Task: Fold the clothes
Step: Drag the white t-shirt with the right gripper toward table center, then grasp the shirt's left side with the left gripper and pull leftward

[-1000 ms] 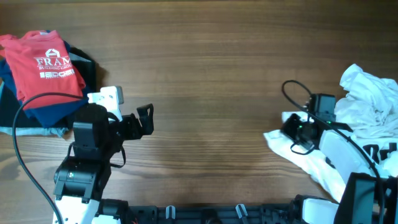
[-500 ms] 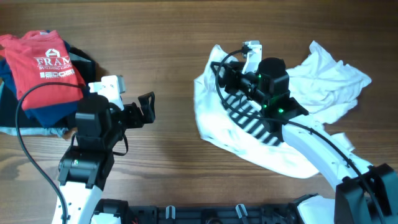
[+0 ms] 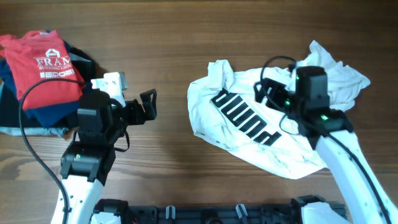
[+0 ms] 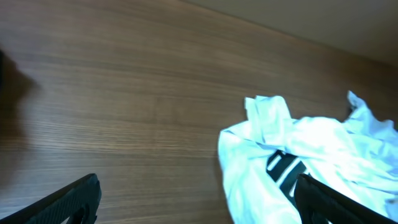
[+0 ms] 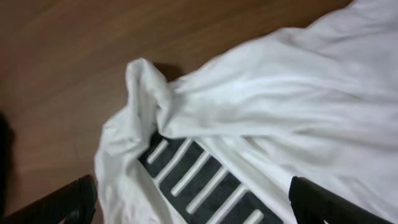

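Next, I take the edge (image 3: 194, 99) beside the print with my left gripper and spread the shirt out before folding, because the white T-shirt lies crumpled (image 3: 239, 82) toward my right gripper's side.
A crumpled white T-shirt (image 3: 205, 106) with a black striped print (image 3: 245, 117) lies spread on the wooden table right of centre. My right gripper (image 3: 266, 94) hovers over its upper middle, open, with nothing between its fingers. In the right wrist view the shirt (image 5: 267, 106) fills the frame below the open gripper (image 5: 191, 194). My left gripper (image 3: 149, 104) stands open over bare wood, left of the shirt and apart from it. The left wrist view shows the shirt (image 4: 298, 149) ahead on the right, beyond the open left gripper (image 4: 196, 194).
A stack of folded clothes sits at the far left of the table: a red printed shirt (image 3: 46, 62) on top, blue (image 3: 53, 112) and black (image 3: 84, 62) garments under it. Bare wood (image 3: 174, 43) lies between the stack and the white shirt.
My right gripper dragged the white shirt from the right edge to the middle, opened and let it go, then drew back to the right. The left arm barely moved.
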{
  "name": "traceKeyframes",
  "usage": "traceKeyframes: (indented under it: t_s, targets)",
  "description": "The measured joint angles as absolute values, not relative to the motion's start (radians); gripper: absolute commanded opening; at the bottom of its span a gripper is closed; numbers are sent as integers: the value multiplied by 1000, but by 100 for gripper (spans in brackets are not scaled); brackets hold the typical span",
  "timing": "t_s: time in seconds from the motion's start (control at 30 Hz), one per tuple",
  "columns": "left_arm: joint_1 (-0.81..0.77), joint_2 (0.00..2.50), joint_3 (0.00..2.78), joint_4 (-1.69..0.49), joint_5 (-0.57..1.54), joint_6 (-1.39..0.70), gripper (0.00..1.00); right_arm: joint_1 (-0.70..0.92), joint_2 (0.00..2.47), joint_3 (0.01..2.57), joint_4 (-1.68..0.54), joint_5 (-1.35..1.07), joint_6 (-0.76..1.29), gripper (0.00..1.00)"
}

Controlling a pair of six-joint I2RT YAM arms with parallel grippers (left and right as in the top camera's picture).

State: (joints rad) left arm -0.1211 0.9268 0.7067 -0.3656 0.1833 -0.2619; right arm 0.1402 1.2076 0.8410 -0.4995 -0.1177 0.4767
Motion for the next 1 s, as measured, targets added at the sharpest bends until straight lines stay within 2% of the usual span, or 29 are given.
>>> traceKeyframes:
  t_s: [0.1, 0.27, 0.63, 0.7, 0.77, 0.8, 0.83, 0.87, 0.9, 0.93, 1.0]
  targets:
    - [-124, 971, 707, -348, 227, -263, 100, 139, 1147, 841, -681, -9, 466, 100]
    - [-205, 1152, 710, -236, 255, -269, 100, 138, 1080, 841, -835, 65, 469, 100]
    - [-384, 1681, 857, -23, 265, -269, 100, 138, 1034, 841, -885, 64, 505, 100]
    - [-415, 1753, 869, 43, 264, -269, 96, 138, 1034, 841, -888, 60, 508, 100]
    - [-437, 1800, 870, 67, 265, -268, 84, 138, 1034, 841, -889, 60, 508, 100]
    - [-444, 1816, 870, 74, 265, -271, 75, 138, 1034, 841, -889, 60, 509, 100]
    - [-452, 1832, 870, 85, 262, -271, 63, 138, 1034, 841, -890, 60, 509, 100]
    - [-455, 1837, 875, 91, 264, -267, 44, 138, 1034, 841, -889, 60, 509, 100]
    - [-458, 1842, 875, 91, 263, -269, 21, 138, 1034, 841, -890, 60, 511, 100]
    - [-458, 1847, 875, 91, 263, -273, 4, 138, 1034, 841, -890, 60, 512, 100]
    - [-458, 1855, 875, 91, 237, -274, 4, 138, 1034, 841, -890, 60, 512, 100]
